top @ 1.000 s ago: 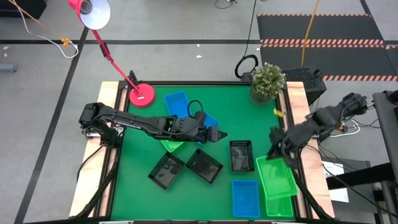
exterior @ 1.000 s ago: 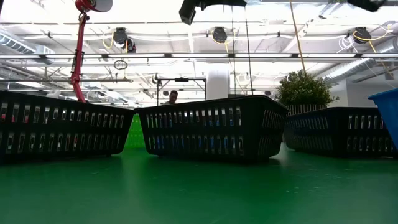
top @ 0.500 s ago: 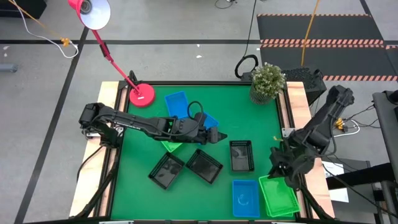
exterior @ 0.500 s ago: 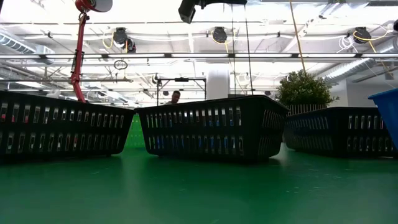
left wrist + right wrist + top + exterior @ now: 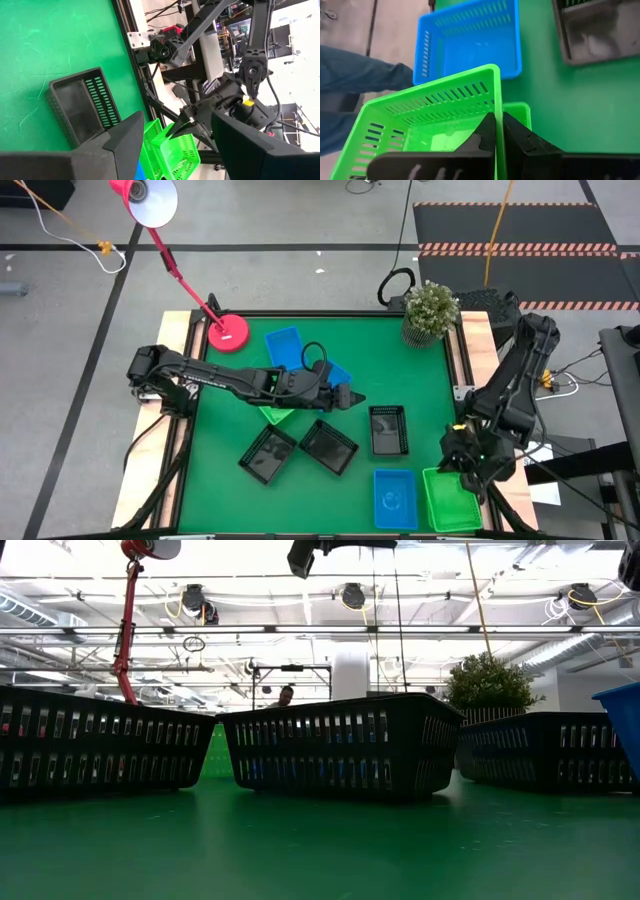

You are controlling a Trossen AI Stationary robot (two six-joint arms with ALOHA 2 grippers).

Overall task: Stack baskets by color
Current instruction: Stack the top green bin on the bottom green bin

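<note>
The held green basket (image 5: 437,105) is hanging over the lower green basket (image 5: 520,112) with its open side up. My right gripper should keep lowering it until it sits inside the lower basket, then let go.
My right gripper (image 5: 466,470) is at the table's near right corner, shut on a bright green basket (image 5: 450,502) that sits tilted over a second green basket (image 5: 518,111). A blue basket (image 5: 394,498) lies just left of them. Three black baskets (image 5: 267,453) (image 5: 328,446) (image 5: 388,428) stand mid-table. My left gripper (image 5: 355,397) hovers open and empty over the table's middle. Beside its arm are two more blue baskets (image 5: 283,345) (image 5: 337,373), and a green one (image 5: 275,414) lies partly under it. My right gripper pinches one wall of the green basket at its rim (image 5: 496,105), one finger inside the basket and one outside. The fingers come slanting down from above. The basket hangs tilted over the other green basket; whether the two touch, I cannot tell.
A pink lamp base (image 5: 228,332) stands at the far left and a potted plant (image 5: 430,308) at the far right corner. Wooden rails (image 5: 478,350) run along both table sides. A person's leg (image 5: 360,75) shows just beyond the near edge.
My right gripper has swung toward the near edge and down, rolling as it went. It carried the green basket from beside the right rail to the near right corner, over the other green basket. It has stayed shut.
</note>
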